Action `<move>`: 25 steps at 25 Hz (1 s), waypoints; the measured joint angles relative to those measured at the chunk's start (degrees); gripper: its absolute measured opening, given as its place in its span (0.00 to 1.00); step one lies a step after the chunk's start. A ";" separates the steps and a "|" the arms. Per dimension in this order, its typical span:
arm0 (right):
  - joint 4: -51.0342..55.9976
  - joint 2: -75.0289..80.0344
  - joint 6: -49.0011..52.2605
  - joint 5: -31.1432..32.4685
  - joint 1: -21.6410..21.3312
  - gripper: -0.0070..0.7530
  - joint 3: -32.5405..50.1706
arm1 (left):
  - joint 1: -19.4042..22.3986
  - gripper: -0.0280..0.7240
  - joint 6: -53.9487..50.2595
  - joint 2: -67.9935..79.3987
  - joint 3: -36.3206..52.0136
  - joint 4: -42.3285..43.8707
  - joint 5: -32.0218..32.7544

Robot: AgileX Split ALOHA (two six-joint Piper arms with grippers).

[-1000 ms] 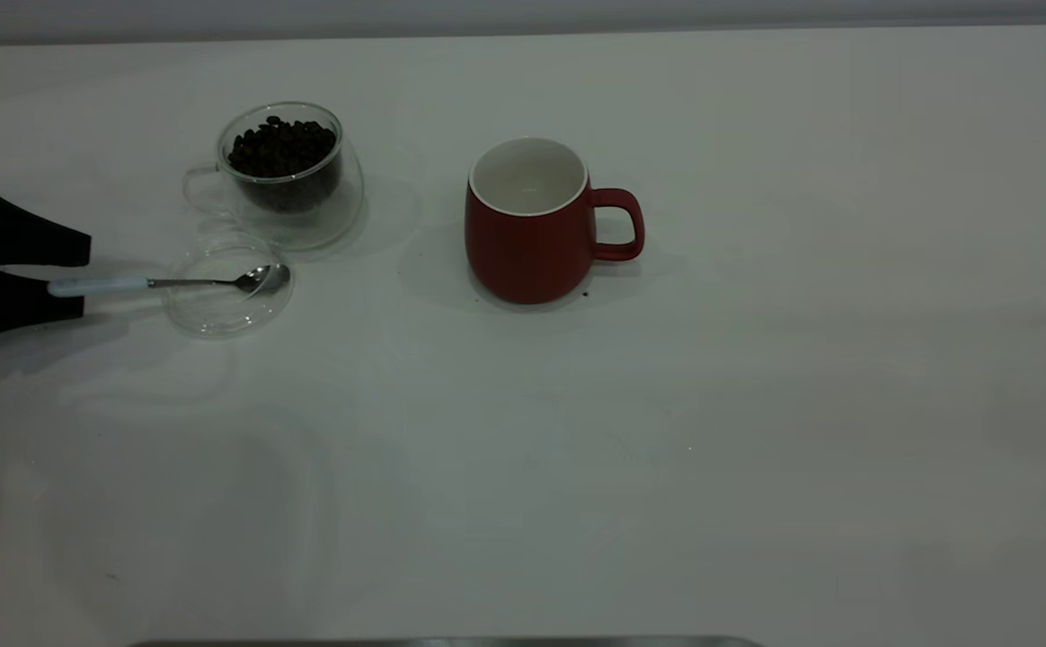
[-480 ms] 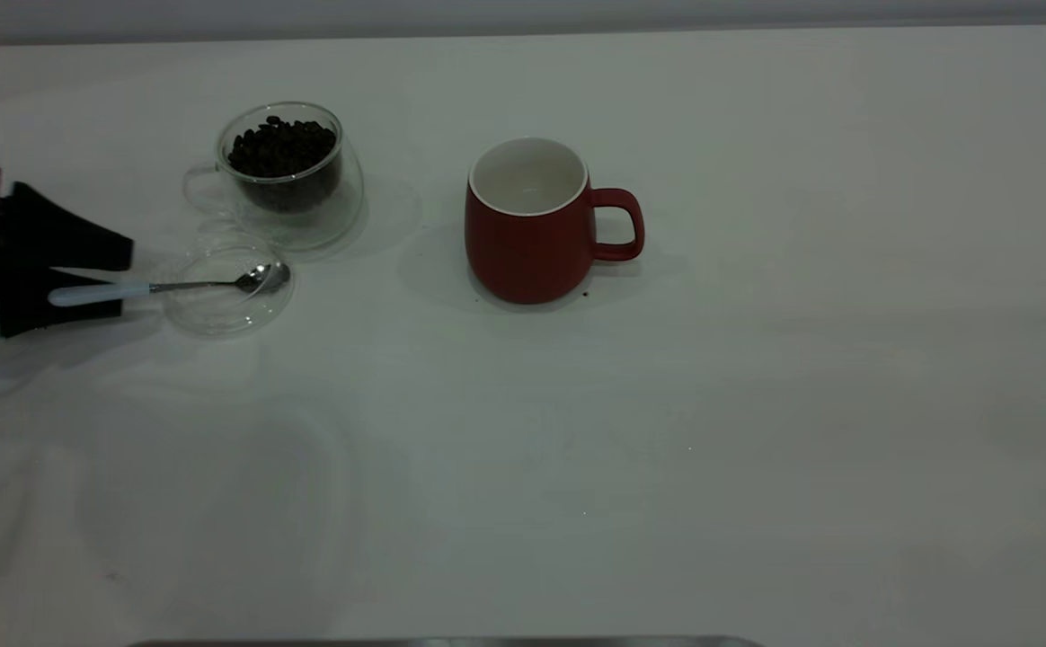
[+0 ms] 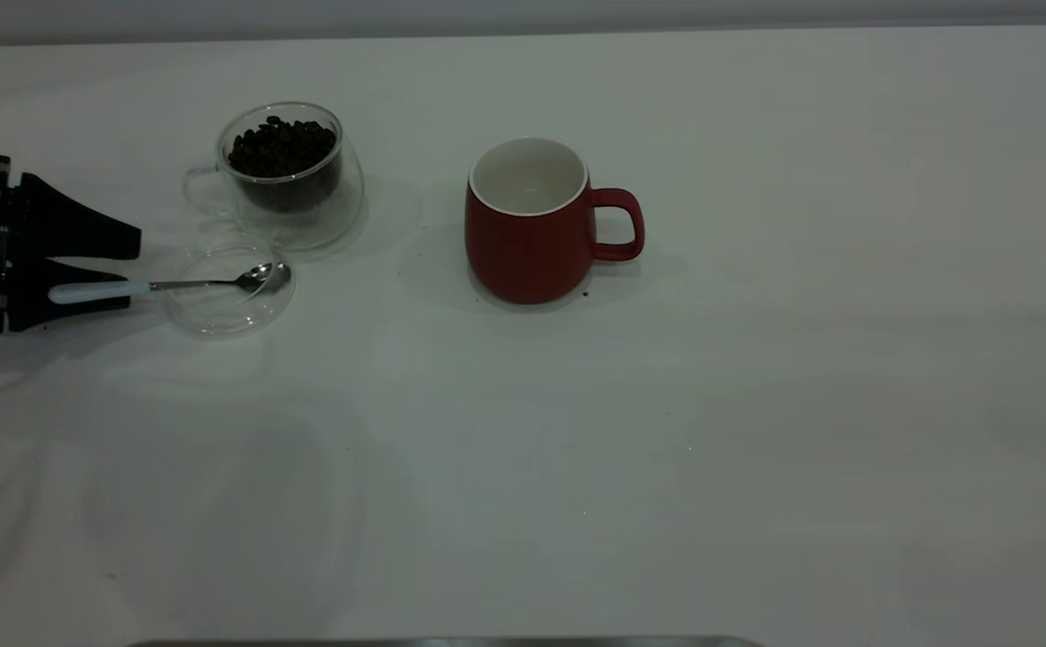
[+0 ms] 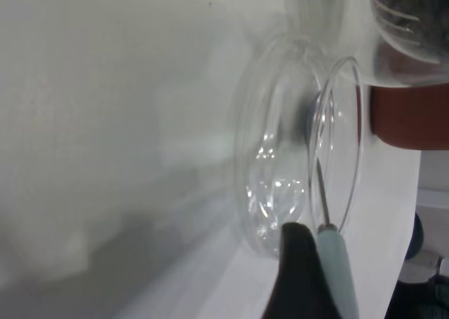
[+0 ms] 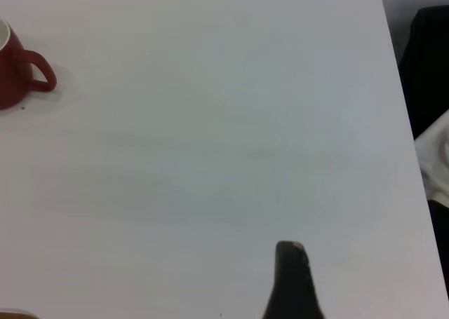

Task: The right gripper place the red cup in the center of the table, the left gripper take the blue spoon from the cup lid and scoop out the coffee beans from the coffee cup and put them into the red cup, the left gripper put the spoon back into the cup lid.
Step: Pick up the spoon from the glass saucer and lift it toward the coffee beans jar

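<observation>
I expect the blue spoon [image 3: 99, 291] to carry only a few whole coffee beans when I scoop, because the spoon's small bowl [image 3: 256, 276] is only a few beans across.
The red cup [image 3: 527, 243] stands upright and empty near the middle of the table [image 3: 667, 449], handle to the right; it also shows in the right wrist view [image 5: 10, 73]. The coffee cup [image 3: 294, 193] with coffee beans [image 3: 282, 148] stands at the back left. In front of it lies the cup lid [image 3: 226, 313], with the blue spoon [image 3: 155, 286] resting bowl-in and its handle pointing left. My left gripper [image 3: 132, 271] is open, low at the table, its two fingers either side of the spoon handle [image 4: 338, 270]; one finger [image 4: 298, 263] lies against it. The right gripper is outside the exterior view.
The table's right side and front are bare white surface. In the right wrist view one black finger [image 5: 291, 280] hangs over the table near its edge, far from the red cup. A few dark crumbs lie by the red cup's base.
My left gripper has moved right along the table, so its fingers now reach further along the spoon handle. The spoon, lid and cups have not moved.
</observation>
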 joint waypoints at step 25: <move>0.00 0.00 0.00 0.00 0.00 0.78 0.00 | 0.05 0.71 -10.04 0.12 0.00 0.92 -3.22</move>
